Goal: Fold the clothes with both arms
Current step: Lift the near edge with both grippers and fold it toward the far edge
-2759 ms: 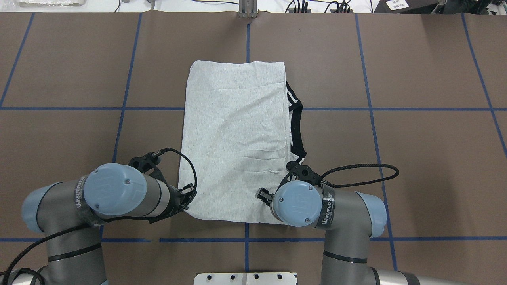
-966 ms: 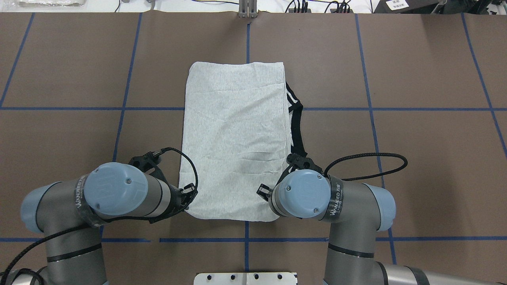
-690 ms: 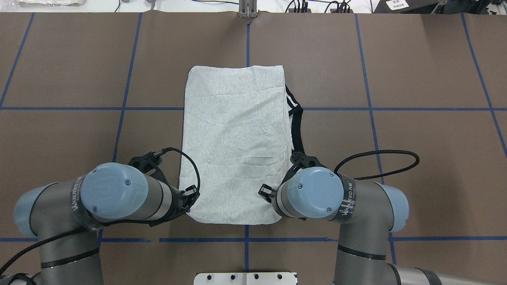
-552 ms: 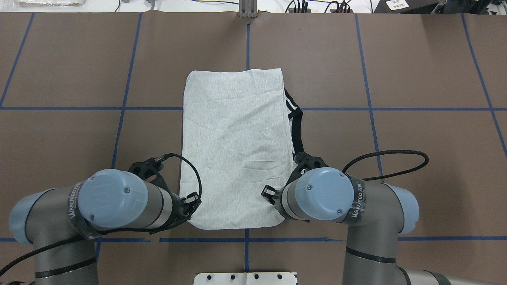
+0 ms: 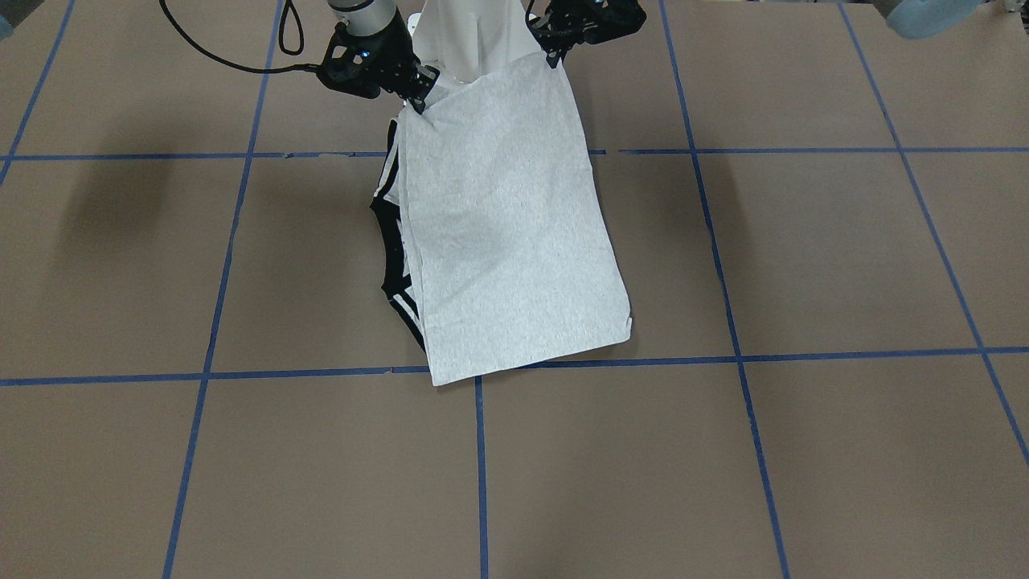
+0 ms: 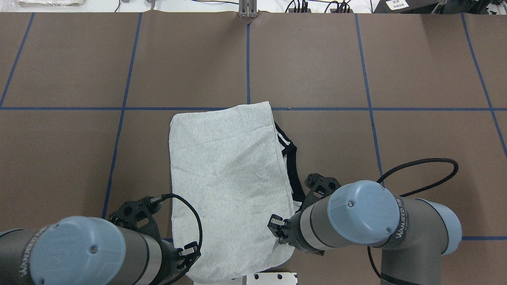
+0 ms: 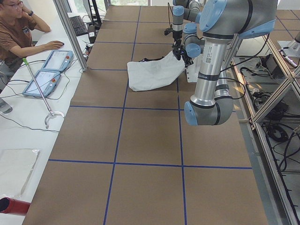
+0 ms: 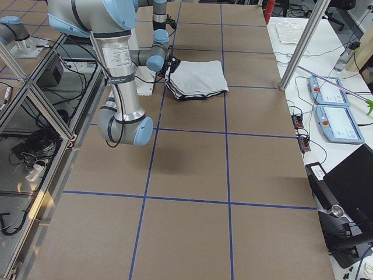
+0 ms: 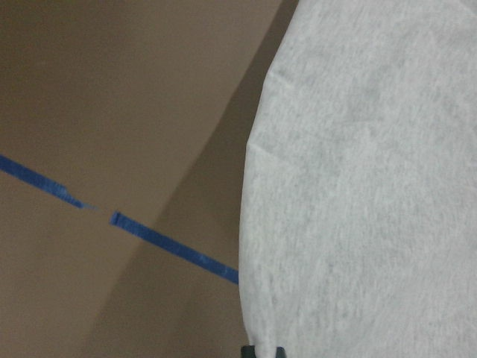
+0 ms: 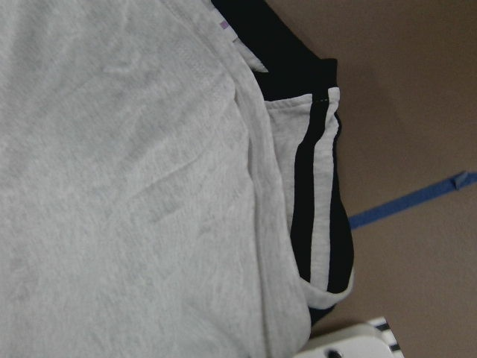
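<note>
The T-shirt's raised near end reaches over the white pedestal base, so the robot's left gripper and right gripper should carry its corners forward over the T-shirt's far end (image 5: 528, 349).
The clothes (image 6: 225, 178) are one grey T-shirt folded into a long rectangle, with the black collar (image 6: 292, 158) and striped shoulder showing along its right side. The far end lies on the table at the blue tape line. The near end is raised off the table by both arms. My left gripper (image 6: 190, 253) is shut on the near left corner, and my right gripper (image 6: 277, 229) is shut on the near right corner. The front-facing view shows the clothes (image 5: 506, 225) sloping up to the left gripper (image 5: 555, 50) and right gripper (image 5: 420, 95). The printed front is hidden.
The white pedestal base (image 6: 273, 277) sits just under the raised near edge. A black cable (image 6: 427, 170) loops to the right of the right arm. Blue tape lines grid the brown table (image 6: 416, 71). A person (image 7: 14, 28) sits at a side bench with tablets (image 7: 47, 70).
Both arms have drawn back toward the base with the shirt's near corners held. The shirt has slid toward me, its far edge now at the middle tape line, and its near end has lifted.
</note>
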You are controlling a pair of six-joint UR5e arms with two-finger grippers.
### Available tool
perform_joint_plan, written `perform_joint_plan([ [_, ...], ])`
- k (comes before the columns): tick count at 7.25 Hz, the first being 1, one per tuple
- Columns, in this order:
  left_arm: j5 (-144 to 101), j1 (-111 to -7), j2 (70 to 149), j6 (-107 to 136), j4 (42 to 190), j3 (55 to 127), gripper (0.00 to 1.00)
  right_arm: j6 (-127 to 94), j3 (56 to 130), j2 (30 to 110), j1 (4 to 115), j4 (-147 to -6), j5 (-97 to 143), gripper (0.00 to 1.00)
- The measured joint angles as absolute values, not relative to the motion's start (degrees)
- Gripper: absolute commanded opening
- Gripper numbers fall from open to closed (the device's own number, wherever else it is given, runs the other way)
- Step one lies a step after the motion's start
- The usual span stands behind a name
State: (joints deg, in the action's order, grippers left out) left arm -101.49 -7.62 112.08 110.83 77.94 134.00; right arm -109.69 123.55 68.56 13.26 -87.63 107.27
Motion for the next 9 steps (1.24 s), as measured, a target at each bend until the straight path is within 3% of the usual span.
perform_joint_plan([
  [4,-101.6,-6.7,112.0,111.6,75.8,137.5,0.0,-109.7,130.2,68.4,13.8,-92.2,110.6,0.0],
  [9,-101.8,-18.6,112.6,109.4,75.9,137.1,0.0,-105.8,126.0,64.2,23.6,-92.4,112.9,0.0],
])
